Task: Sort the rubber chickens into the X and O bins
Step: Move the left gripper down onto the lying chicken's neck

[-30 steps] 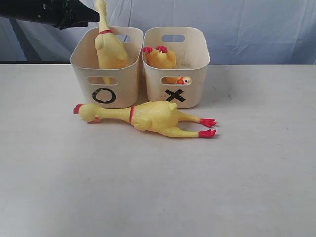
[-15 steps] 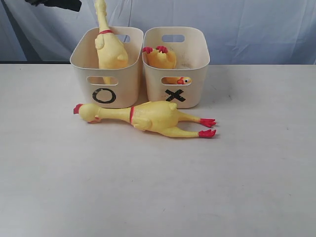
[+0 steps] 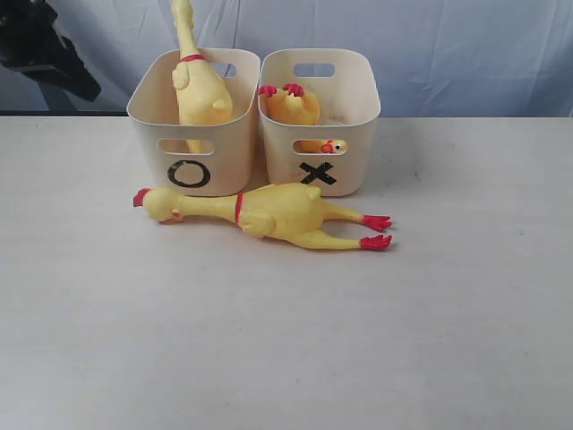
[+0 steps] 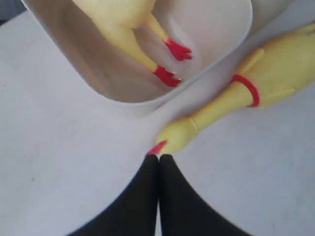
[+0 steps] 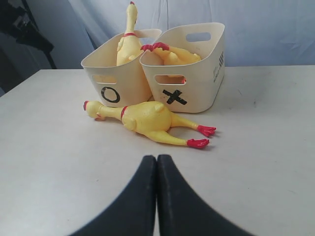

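My left gripper should keep going toward the chicken's red band (image 3: 239,208) until the fingers open over the neck, because the lying chicken's neck (image 3: 209,206) stretches clear in front of the O bin.
Two cream bins stand side by side at the back: the O bin (image 3: 148,152) on the left, the X bin (image 3: 358,143) on the right. One rubber chicken (image 3: 199,85) stands in the O bin with its neck pointing up. A shorter chicken (image 3: 291,106) sits in the X bin, feet up. Another chicken (image 3: 269,213) lies on the table in front of both bins, head to the left. My left gripper (image 4: 159,156) is shut and empty, hovering near that chicken's head (image 4: 179,135) beside the O bin (image 4: 128,101). My right gripper (image 5: 157,157) is shut and empty, high over the table in front of the lying chicken (image 5: 145,120).
The dark left arm (image 3: 54,58) hangs at the upper left, behind and left of the O bin. A pale cloth backdrop (image 3: 448,45) runs behind the table. Bare tabletop (image 3: 286,340) spreads out in front of the lying chicken.
The left arm has drawn back from above the O bin towards the upper left and come lower. The chickens and bins have not moved.
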`<move>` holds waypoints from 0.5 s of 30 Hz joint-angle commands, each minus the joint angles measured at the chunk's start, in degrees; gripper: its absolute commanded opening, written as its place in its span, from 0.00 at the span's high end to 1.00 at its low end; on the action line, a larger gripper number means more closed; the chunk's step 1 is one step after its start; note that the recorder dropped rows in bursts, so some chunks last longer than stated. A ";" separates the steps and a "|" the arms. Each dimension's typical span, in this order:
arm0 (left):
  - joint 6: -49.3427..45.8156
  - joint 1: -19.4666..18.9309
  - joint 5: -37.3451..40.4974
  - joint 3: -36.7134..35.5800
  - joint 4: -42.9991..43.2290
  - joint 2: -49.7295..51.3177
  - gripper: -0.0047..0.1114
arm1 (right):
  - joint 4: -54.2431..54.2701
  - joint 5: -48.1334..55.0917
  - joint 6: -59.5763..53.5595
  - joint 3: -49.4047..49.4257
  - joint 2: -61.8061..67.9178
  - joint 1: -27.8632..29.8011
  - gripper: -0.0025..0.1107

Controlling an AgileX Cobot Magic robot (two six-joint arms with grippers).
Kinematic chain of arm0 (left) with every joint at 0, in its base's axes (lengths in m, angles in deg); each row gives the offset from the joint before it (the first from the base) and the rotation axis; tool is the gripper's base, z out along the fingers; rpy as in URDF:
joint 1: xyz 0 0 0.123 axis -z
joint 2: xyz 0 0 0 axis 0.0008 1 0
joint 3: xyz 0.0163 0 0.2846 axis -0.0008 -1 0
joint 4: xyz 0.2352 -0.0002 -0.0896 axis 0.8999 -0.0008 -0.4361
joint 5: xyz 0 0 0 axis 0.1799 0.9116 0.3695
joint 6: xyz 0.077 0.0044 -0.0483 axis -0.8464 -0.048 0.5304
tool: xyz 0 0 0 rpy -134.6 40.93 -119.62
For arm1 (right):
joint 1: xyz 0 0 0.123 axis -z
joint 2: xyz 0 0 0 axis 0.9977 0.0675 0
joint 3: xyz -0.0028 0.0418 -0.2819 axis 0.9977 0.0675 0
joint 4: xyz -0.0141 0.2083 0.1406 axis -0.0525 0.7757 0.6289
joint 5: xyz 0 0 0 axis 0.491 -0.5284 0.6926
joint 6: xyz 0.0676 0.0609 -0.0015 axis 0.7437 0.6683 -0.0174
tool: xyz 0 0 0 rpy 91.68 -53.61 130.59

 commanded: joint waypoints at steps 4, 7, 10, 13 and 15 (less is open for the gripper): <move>-11.34 8.26 -5.45 -17.73 1.69 -8.05 0.96 | -0.17 -0.29 -0.19 0.31 -0.27 0.23 0.98; -16.11 12.84 -10.62 -24.37 4.22 -8.86 0.96 | -0.17 -0.29 -0.19 0.31 -0.27 0.23 0.98; -16.11 19.14 -20.12 -31.24 11.60 -8.91 0.96 | -0.17 -0.29 -0.19 0.31 -0.27 0.23 0.98; -16.11 25.49 -34.40 -37.40 18.27 -8.91 0.96 | -0.17 -0.29 -0.19 0.31 -0.27 0.23 0.98; -16.11 28.21 -44.55 -40.76 21.64 -8.91 0.96 | -0.17 -0.29 -0.19 0.31 -0.27 0.23 0.98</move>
